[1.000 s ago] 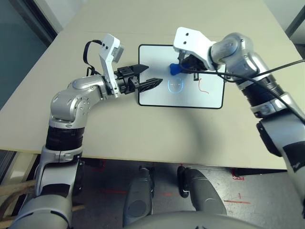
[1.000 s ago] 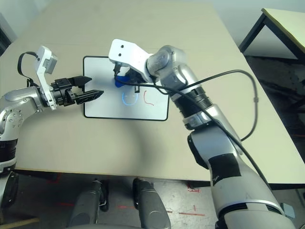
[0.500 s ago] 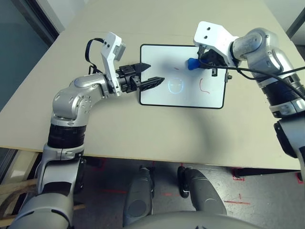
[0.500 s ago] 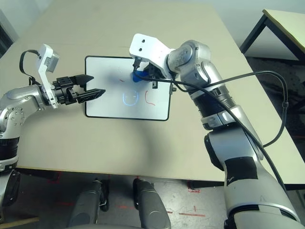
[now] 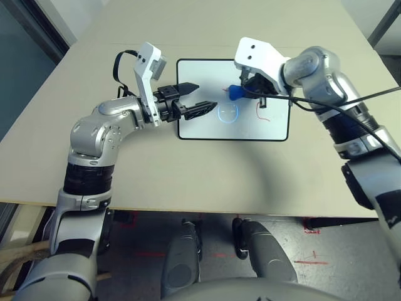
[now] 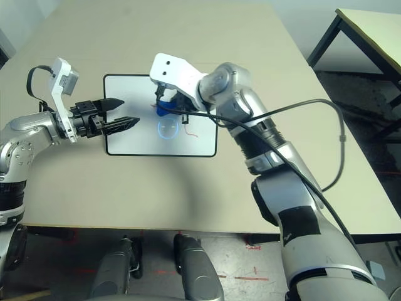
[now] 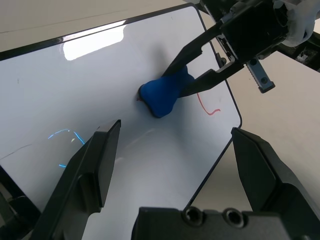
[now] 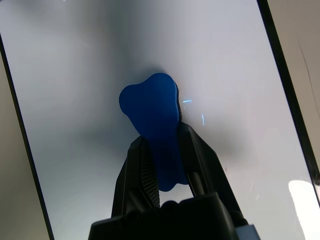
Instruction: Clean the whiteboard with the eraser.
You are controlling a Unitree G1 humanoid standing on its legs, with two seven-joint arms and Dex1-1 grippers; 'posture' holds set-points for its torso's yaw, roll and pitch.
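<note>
The blue eraser's tip [image 5: 234, 93] is on a red smear on the whiteboard, so my right gripper should keep wiping the eraser back and forth across the smear [image 5: 225, 89].
The whiteboard [image 5: 207, 128] lies flat on the beige table, with a red marker stroke [image 5: 263, 113] on its right part. My right gripper [image 5: 242, 89] is shut on the blue eraser [image 5: 234, 93] and presses it onto the board's upper middle, left of the red stroke. The right wrist view shows both fingers clamped on the eraser [image 8: 152, 115] at its waist. My left gripper [image 5: 207, 95] hovers open over the board's left part, holding nothing and pointing at the eraser [image 7: 162, 95].
The beige table [image 5: 188, 169] has free room all around the board. A black cable [image 6: 332, 125] hangs from my right arm. A second table [image 6: 369, 31] stands off to the right.
My right gripper swept the eraser to the right across the board's top, then back left to the upper middle. The left arm has held still. The camera shifted a little.
</note>
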